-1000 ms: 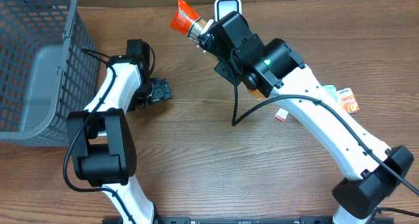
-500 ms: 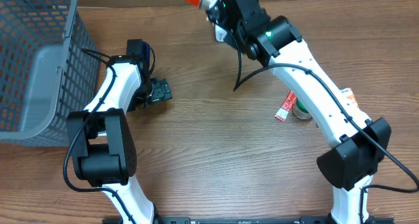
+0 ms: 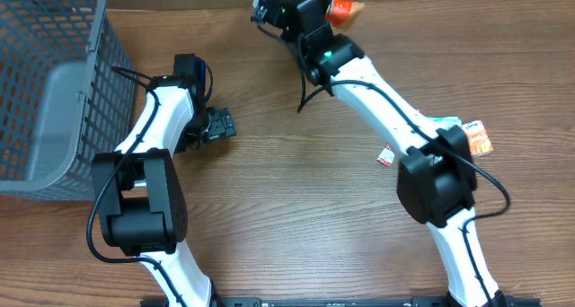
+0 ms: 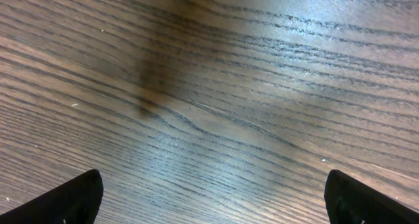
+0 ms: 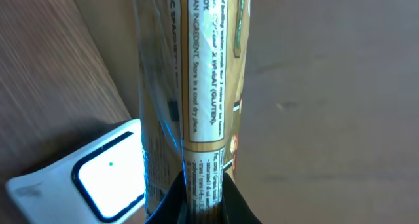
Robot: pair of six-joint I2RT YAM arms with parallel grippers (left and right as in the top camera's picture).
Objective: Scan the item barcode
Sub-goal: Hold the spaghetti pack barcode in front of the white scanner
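Note:
The long packet (image 5: 206, 73) is hanging high above the scanner. Next, my right gripper brings it back down close over the bright window (image 5: 112, 177) so that the barcode can scan.
My right gripper (image 5: 201, 185) is shut on a long packet (image 5: 203, 86) with printed ingredient text, which runs up from the jaws through the right wrist view. Just left of the packet lies the white scanner (image 5: 98, 178) with its bright window. From overhead the right gripper (image 3: 274, 0) reaches to the table's far edge, an orange end of the packet (image 3: 342, 12) shows beside the wrist, and the arm hides the scanner. At the left, my left gripper (image 3: 220, 125) hangs open over bare wood, with nothing between its fingertips (image 4: 72, 198).
A grey mesh basket (image 3: 54, 83) fills the left side. An orange packet (image 3: 478, 138) and a small red-and-white item (image 3: 386, 156) lie at the right, near the right arm's elbow.
The right arm has swung up and to the left, carrying the packet to the table's far edge over the scanner. The left arm has not moved.

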